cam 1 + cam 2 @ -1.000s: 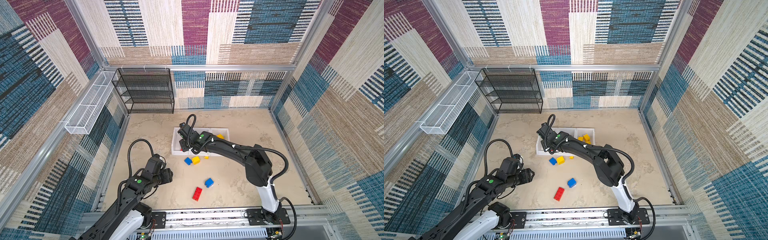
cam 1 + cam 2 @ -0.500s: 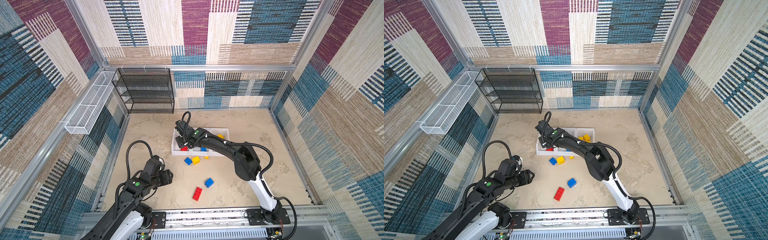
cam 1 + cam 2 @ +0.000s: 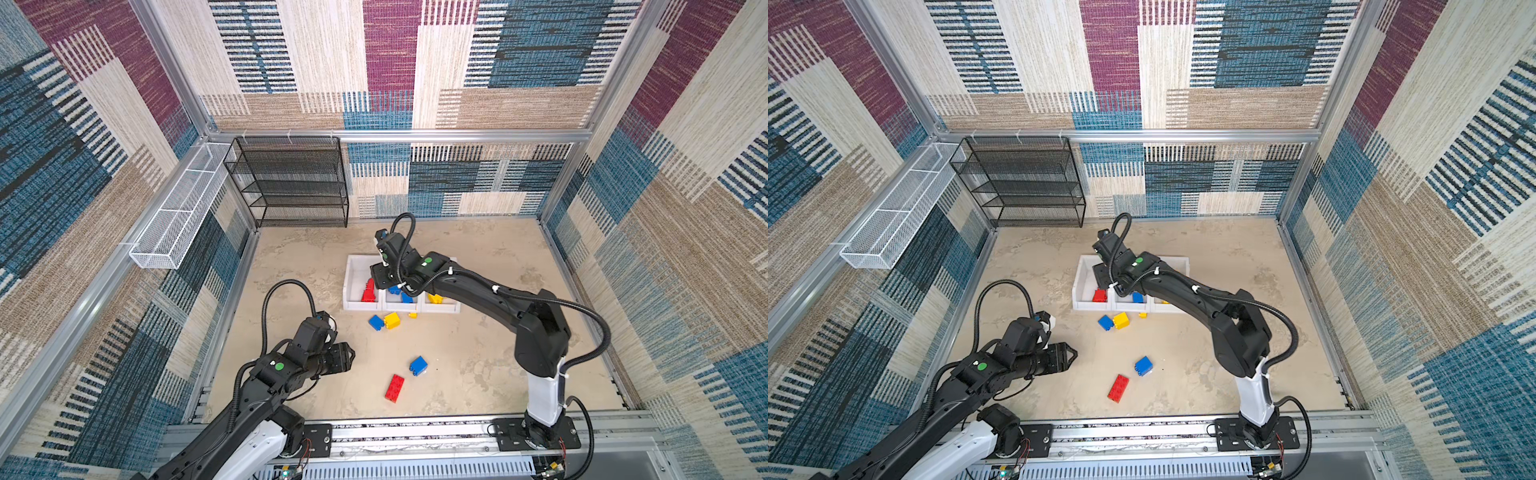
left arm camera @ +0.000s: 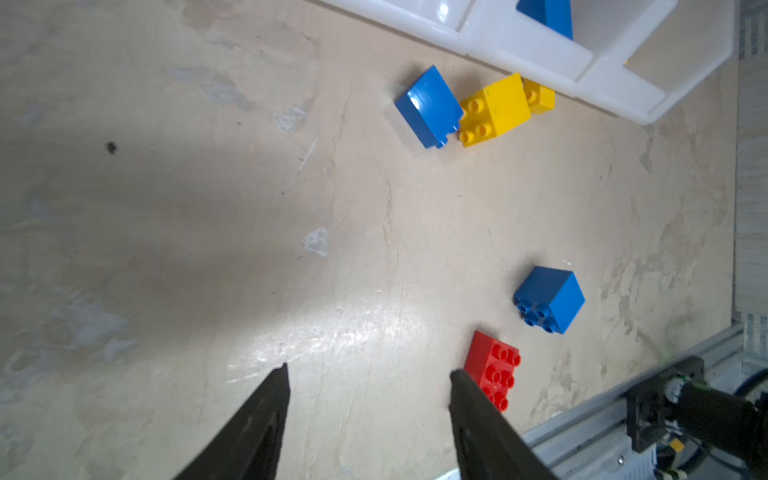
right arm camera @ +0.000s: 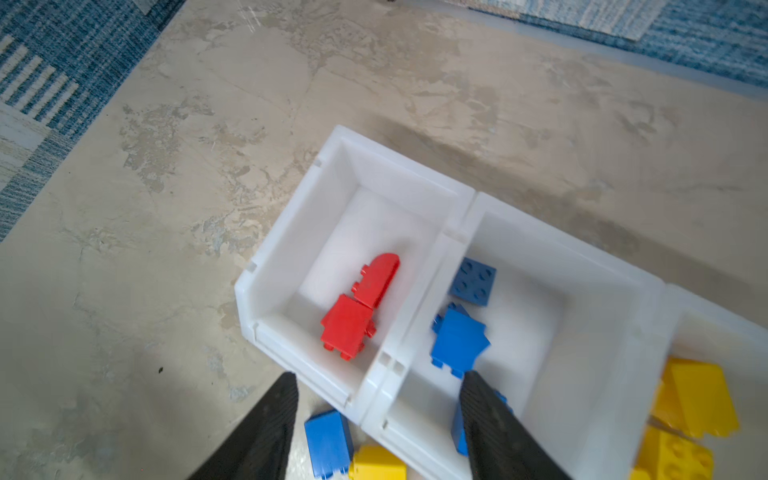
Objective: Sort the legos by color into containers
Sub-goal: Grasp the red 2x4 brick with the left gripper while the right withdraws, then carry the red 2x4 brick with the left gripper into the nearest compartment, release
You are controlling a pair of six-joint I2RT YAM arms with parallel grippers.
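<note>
Next, I move my right gripper away, because it is over the red bin's side (image 3: 381,299), so that my left gripper can bring in the red brick (image 3: 394,388).
Three white bins (image 3: 348,286) stand in a row. The left one holds red legos (image 5: 353,316), the middle one blue legos (image 5: 459,340), and the right one yellow legos (image 5: 694,399). My right gripper (image 5: 379,376) hangs open and empty over the wall between the red and blue bins. Loose in front of the bins lie a blue brick (image 3: 375,322), a yellow brick (image 3: 392,320) and a small yellow piece (image 3: 412,315). Nearer the front are another blue brick (image 3: 418,365) and a red brick (image 3: 394,387). My left gripper (image 4: 370,369) is open and empty, low over the table, with the red brick (image 4: 492,370) just beside one finger.
A black wire shelf (image 3: 291,183) stands at the back left. A white wire basket (image 3: 178,208) hangs on the left wall. The aluminium rail (image 3: 415,432) with both arm bases runs along the front edge. Patterned walls close in the table.
My right gripper has opened over the bins and its arm has shifted; red legos now show in the left bin. The left arm has barely moved.
</note>
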